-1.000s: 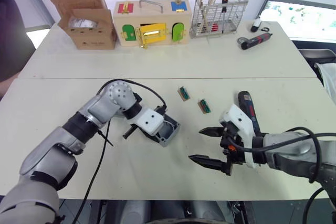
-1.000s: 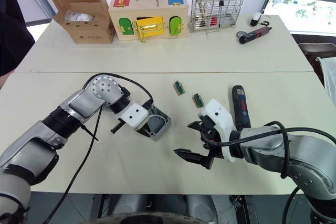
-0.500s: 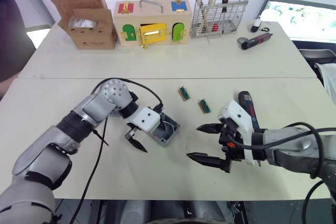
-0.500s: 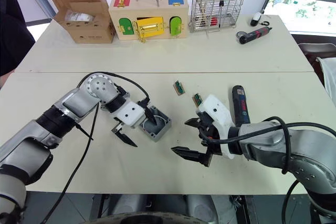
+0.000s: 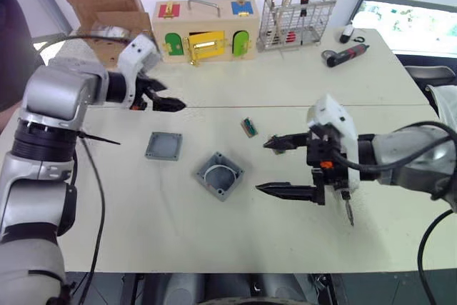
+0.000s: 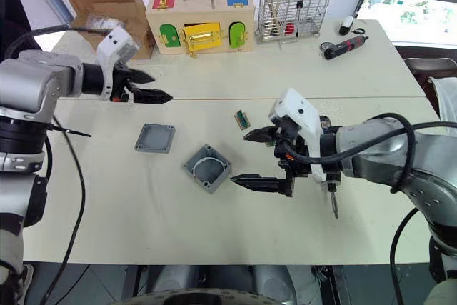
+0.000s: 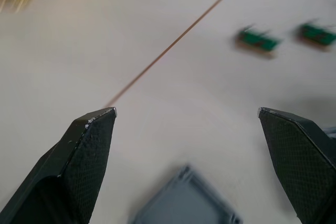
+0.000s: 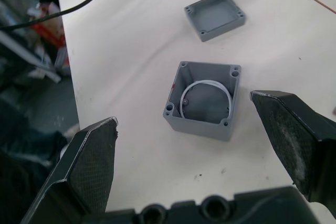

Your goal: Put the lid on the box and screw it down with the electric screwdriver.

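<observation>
My gripper will turn the grey lid (image 5: 164,146) over, and the lid's hidden flat side will show matching screw holes, because small corner holes (image 7: 234,218) show in the lid's upturned rim.
The grey box (image 5: 220,175) sits open on the table's middle, with a white curved piece inside (image 8: 205,98). The flat grey lid (image 5: 163,146) lies apart from it, to its left, rim up (image 8: 215,14). My left gripper (image 5: 176,96) hangs open and empty above the table, behind the lid, whose edge also shows in the left wrist view (image 7: 186,203). My right gripper (image 5: 262,166) stands open and empty just right of the box. The electric screwdriver lies under my right wrist; its thin metal bit (image 5: 349,213) pokes out toward the near edge.
Along the far edge stand a cardboard carton (image 5: 111,30), a wooden latch box (image 5: 207,33) and a wire basket (image 5: 296,19) of tools. A red-and-black angled driver (image 5: 348,53) lies at the back right. A small green part (image 5: 248,127) lies behind the box.
My left gripper has opened and pulled away from the box, up and to the left rear. The lid now shows on the table left of the box. My right gripper has risen.
</observation>
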